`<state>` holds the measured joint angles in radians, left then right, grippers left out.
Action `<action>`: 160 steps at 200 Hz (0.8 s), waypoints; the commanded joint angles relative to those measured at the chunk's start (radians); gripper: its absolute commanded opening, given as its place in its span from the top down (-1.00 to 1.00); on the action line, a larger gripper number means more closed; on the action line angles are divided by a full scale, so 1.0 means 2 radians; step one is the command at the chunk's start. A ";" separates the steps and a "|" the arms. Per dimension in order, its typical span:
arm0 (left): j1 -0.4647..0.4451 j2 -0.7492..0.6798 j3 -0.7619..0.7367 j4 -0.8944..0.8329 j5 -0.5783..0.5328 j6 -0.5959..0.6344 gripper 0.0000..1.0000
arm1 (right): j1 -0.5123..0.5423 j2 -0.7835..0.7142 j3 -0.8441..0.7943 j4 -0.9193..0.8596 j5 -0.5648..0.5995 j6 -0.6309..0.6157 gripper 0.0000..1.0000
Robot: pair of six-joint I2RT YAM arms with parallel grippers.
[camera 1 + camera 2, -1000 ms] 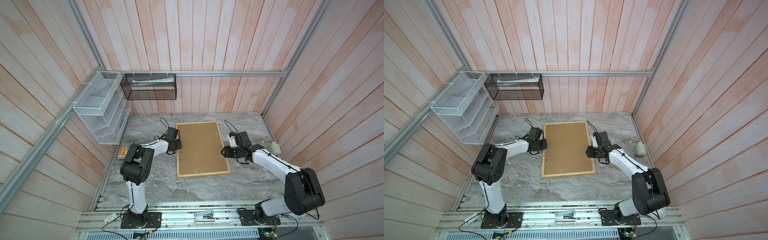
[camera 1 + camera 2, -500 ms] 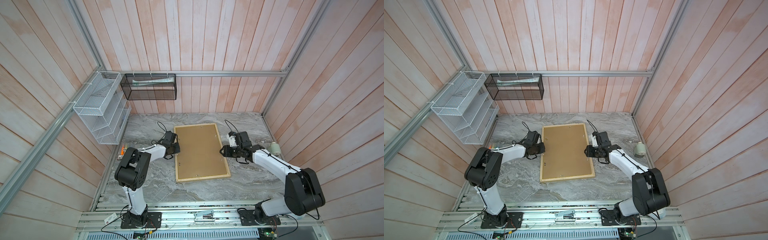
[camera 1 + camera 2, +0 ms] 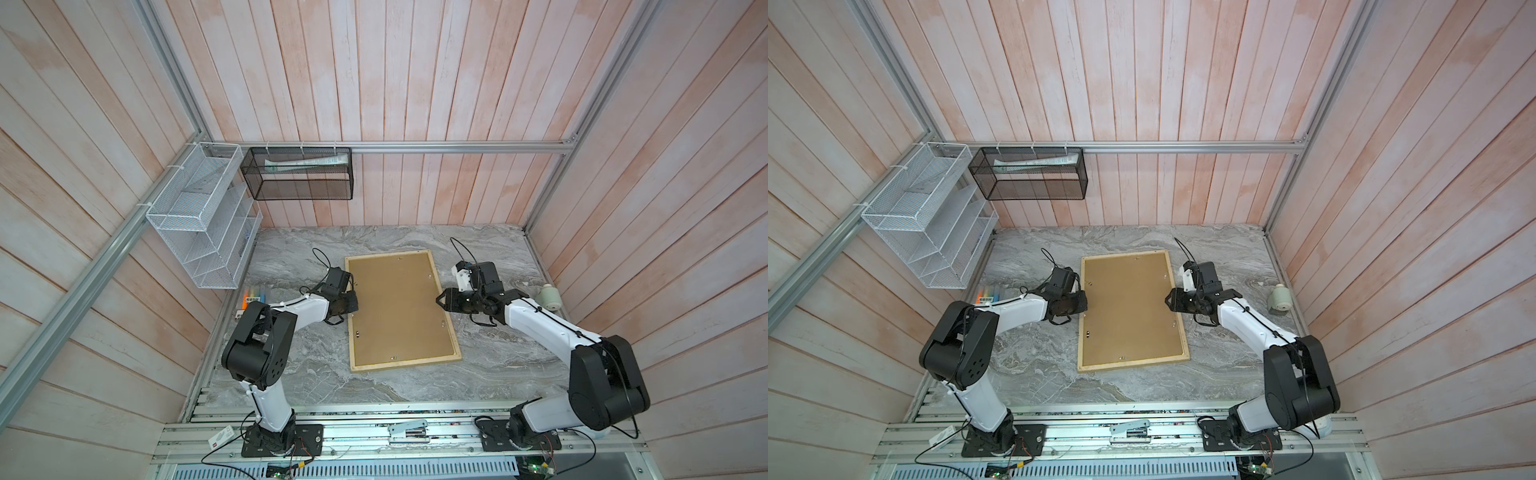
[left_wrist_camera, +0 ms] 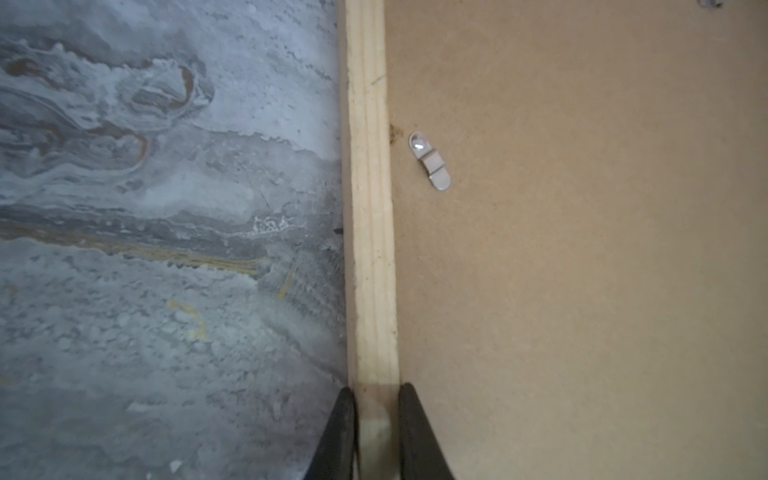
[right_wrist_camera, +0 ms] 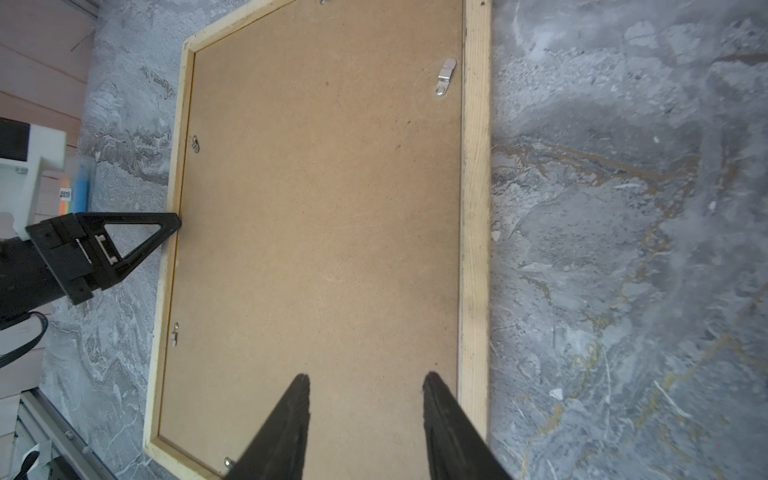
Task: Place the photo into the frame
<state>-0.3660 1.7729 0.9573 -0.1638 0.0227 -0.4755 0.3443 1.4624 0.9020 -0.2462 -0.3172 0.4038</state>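
Note:
My right gripper should reach across and rotate the turn clip (image 4: 430,161) toward the strip (image 4: 370,164), because the clip is clear of the strip that my left gripper is holding.
The frame (image 3: 405,363) (image 3: 1133,364) of pale wood lies face down on the marble table. A brown backing board (image 3: 399,309) (image 5: 324,228) fills it. The photo is hidden. My left gripper (image 3: 352,301) (image 4: 376,392) is shut on the frame's left strip (image 4: 370,249), one finger on the outside and one on the board side. It also shows in the right wrist view, where the left gripper (image 5: 176,222) meets the far strip. My right gripper (image 3: 439,300) (image 5: 365,378) hovers open over the board, just inside the right strip (image 5: 476,208), holding nothing.
Small metal turn clips (image 4: 430,160) (image 5: 445,77) sit on the board near the strips. Coloured markers (image 3: 253,296) lie by the left wall, under a white wire rack (image 3: 199,220). A black mesh basket (image 3: 297,174) hangs at the back. A small pale object (image 3: 548,296) stands at the right.
My left gripper has drawn back toward the front left while gripping the strip, and the frame has shifted and turned slightly with it. The right gripper has stayed put.

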 commanded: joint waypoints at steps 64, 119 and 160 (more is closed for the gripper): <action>-0.017 -0.054 -0.061 -0.015 0.020 -0.039 0.71 | 0.033 0.058 0.006 0.143 -0.095 0.068 0.09; -0.018 -0.068 -0.073 -0.015 0.022 -0.044 0.71 | 0.094 0.194 0.106 0.193 -0.094 0.104 0.31; -0.017 -0.070 -0.078 -0.019 0.022 -0.042 0.71 | 0.122 0.289 0.187 0.210 -0.123 0.123 0.38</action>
<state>-0.3958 1.6527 0.8265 -0.1764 0.0227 -0.5453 0.5610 1.9606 1.1946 0.1226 -0.5163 0.6151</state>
